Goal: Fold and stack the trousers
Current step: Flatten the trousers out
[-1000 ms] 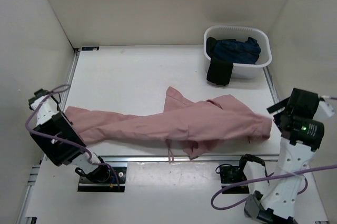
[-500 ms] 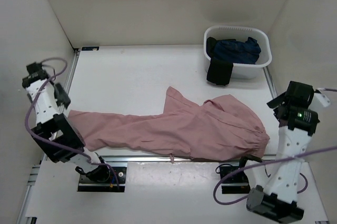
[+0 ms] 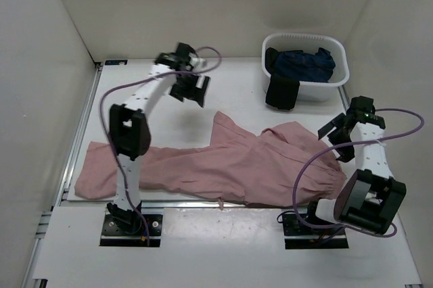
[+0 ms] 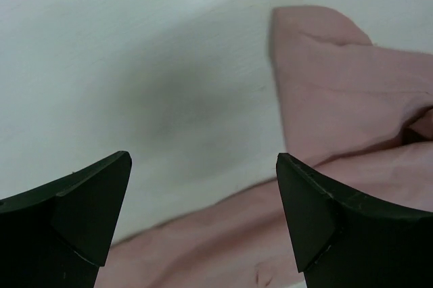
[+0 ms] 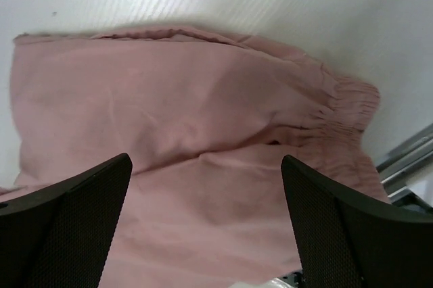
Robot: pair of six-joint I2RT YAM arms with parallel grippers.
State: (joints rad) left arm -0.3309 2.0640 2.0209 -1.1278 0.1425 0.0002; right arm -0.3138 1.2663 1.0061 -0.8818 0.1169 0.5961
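Note:
The leg end is folded up [image 3: 222, 122] toward the middle, so I expect that leg [image 3: 238, 142] will straighten next to the other when I hold the waistband and pull.
The dusty-pink trousers [image 3: 223, 166] lie wrinkled along the near part of the table, one leg end at the far left, the gathered waistband [image 5: 345, 102] at the right. A second leg end [image 4: 325, 78] is folded up toward the middle. My left gripper [image 3: 196, 94] hangs open above bare table at the back middle, just left of that folded leg end; nothing is between its fingers [image 4: 88, 200]. My right gripper [image 3: 337, 140] stands open above the waistband end, holding nothing, with the pink fabric [image 5: 203, 186] below its fingers [image 5: 81, 207].
A white basket [image 3: 342, 75] stands at the back right with dark blue clothes [image 3: 304, 63] in it and a black piece [image 3: 281, 92] hanging over its front rim. A metal rail [image 3: 223, 201] runs along the table's near edge. White walls close three sides.
The left gripper opened, let go of the leg end and swung from the far left to the back middle. The right arm came down and moved forward. The trousers settled flat.

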